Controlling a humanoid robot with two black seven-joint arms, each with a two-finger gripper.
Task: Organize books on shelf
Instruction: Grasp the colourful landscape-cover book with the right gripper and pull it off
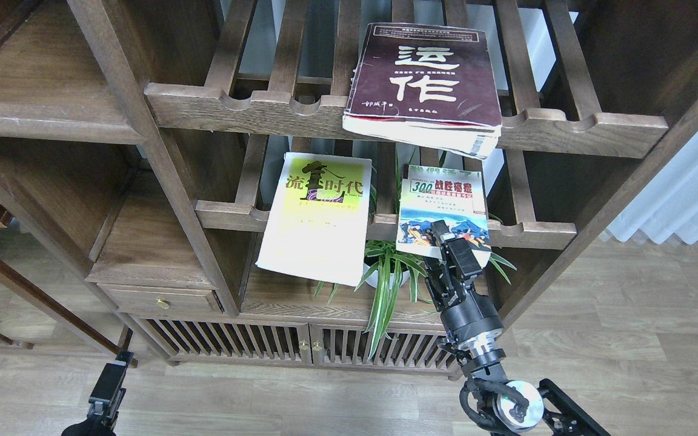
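Observation:
Leaf tips (501, 266) stick out past the smaller book's edges (444, 204). I should expect more spider plant leaves hidden behind the smaller book when I pull it out.
Three books lie flat on slatted racks. The thick maroon book (428, 79) overhangs the upper rack's front rail. The yellow-green-and-white book (319, 212) and the smaller "300" book (443, 194) overhang the lower rack. Solid flat dark-brown shelf boards sit to the left, an upper one (40, 91) and a lower one (143, 242). My right gripper (434, 248) is at the front edge of the "300" book. Its fingers stand apart, one tip (438, 229) over the cover, the other below the edge. My left gripper (108, 380) is low at the bottom left, small and dark.
A potted spider plant (391, 272) stands on the bottom board (288, 297), just left of my right gripper and under the two lower books. Scalloped front rails (252, 109) edge both racks. A slatted cabinet door (234, 345) and wooden floor (628, 339) lie below.

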